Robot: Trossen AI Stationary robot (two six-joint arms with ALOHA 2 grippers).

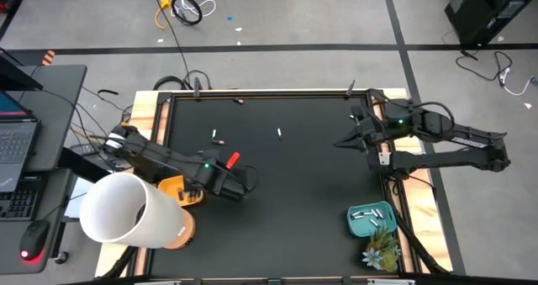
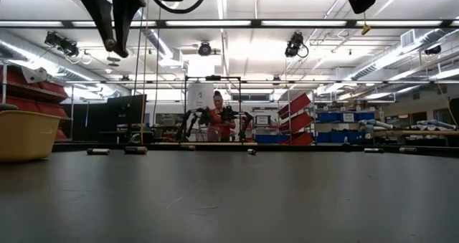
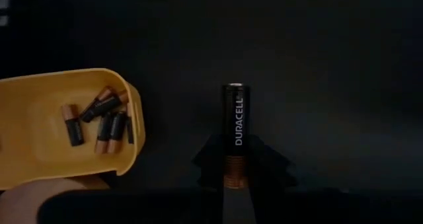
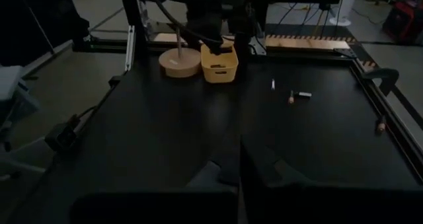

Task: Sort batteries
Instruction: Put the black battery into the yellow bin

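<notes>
I should move the copper-ended battery in my left gripper [image 3: 236, 121] to the yellow bin [image 1: 173, 187] next until it hangs over the batteries there, then let go, because it matches them.
A dark battery [image 3: 237, 118] with a copper end is in my left gripper [image 3: 236, 166], which is shut on it beside the yellow bin [image 3: 39, 92], above the table's near left part [image 1: 235, 187]. Several dark, copper-ended batteries [image 3: 99, 121] lie in that bin. Loose batteries [image 1: 215, 136] [image 1: 279, 133] lie on the black mat, and one more [image 1: 238, 102] near its far edge. White batteries lie in the teal bin [image 1: 372, 220]. My right gripper [image 4: 239, 171] hangs shut above the mat's right side [image 1: 340, 142]. My left gripper pinches the battery's copper end [image 3: 235, 170] between its two fingers. The fingers point steeply down, and the battery lies level across them, its dark end sticking out to the far side. It hangs clear of the mat.
A big white shade [image 1: 126, 209] on a wooden base stands at the near left, next to the yellow bin [image 1: 181, 191]. A small plant [image 1: 381, 251] sits near the teal bin. A wooden frame [image 1: 252, 92] rims the mat. A person [image 2: 217, 121] shows far behind the table.
</notes>
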